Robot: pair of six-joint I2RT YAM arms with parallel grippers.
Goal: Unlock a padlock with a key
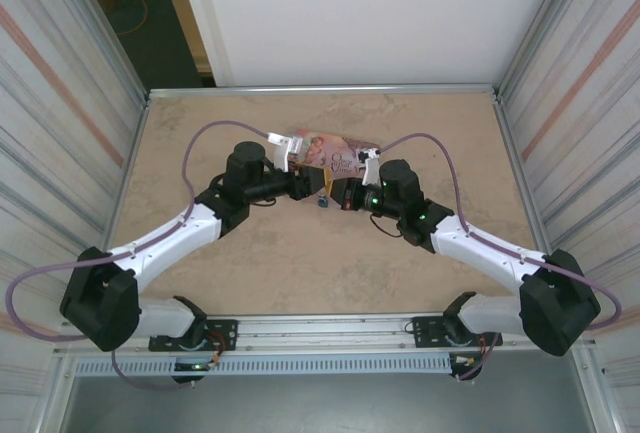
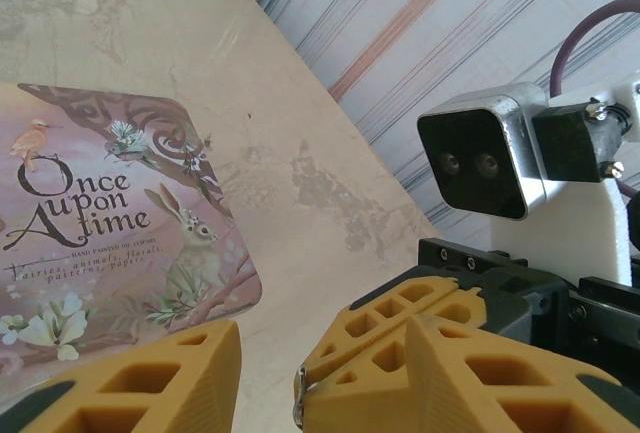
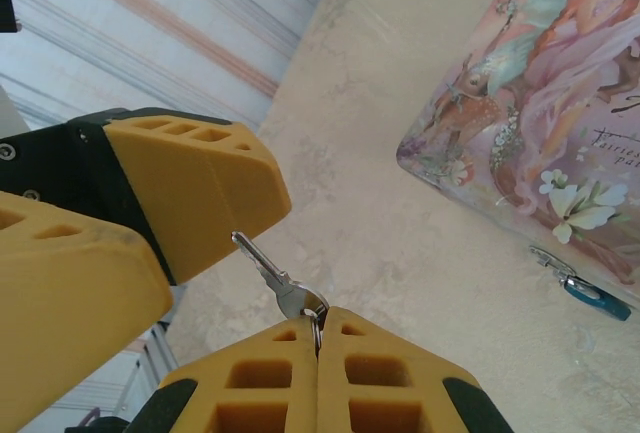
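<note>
The key's blade [image 3: 258, 257] slants away from the fingers of my right gripper. My left gripper should hold the blade while my right gripper lets go and takes the head [image 3: 297, 299] of the key again straighter.
The tiny blue padlock [image 3: 596, 301] lies on the table against the near edge of the pink tin, its silvery shackle toward the tin; in the top view the padlock [image 1: 322, 203] sits just below where both grippers meet. My right gripper [image 3: 318, 331] is shut on the ring of a small silver key [image 3: 268, 271], whose blade points up-left at one yellow finger [image 3: 190, 178] of my left gripper. My left gripper [image 2: 325, 368] stands open, and the right gripper's tips with the key's metal end [image 2: 297, 400] reach between its fingers. Neither gripper touches the padlock.
The pink illustrated tin box [image 1: 335, 153] lies flat just beyond the grippers, its "Once upon a time" lid [image 2: 90, 213] showing. Metal rails edge the table [image 1: 250, 263], with striped walls at left and right. Purple cables loop off both arms.
</note>
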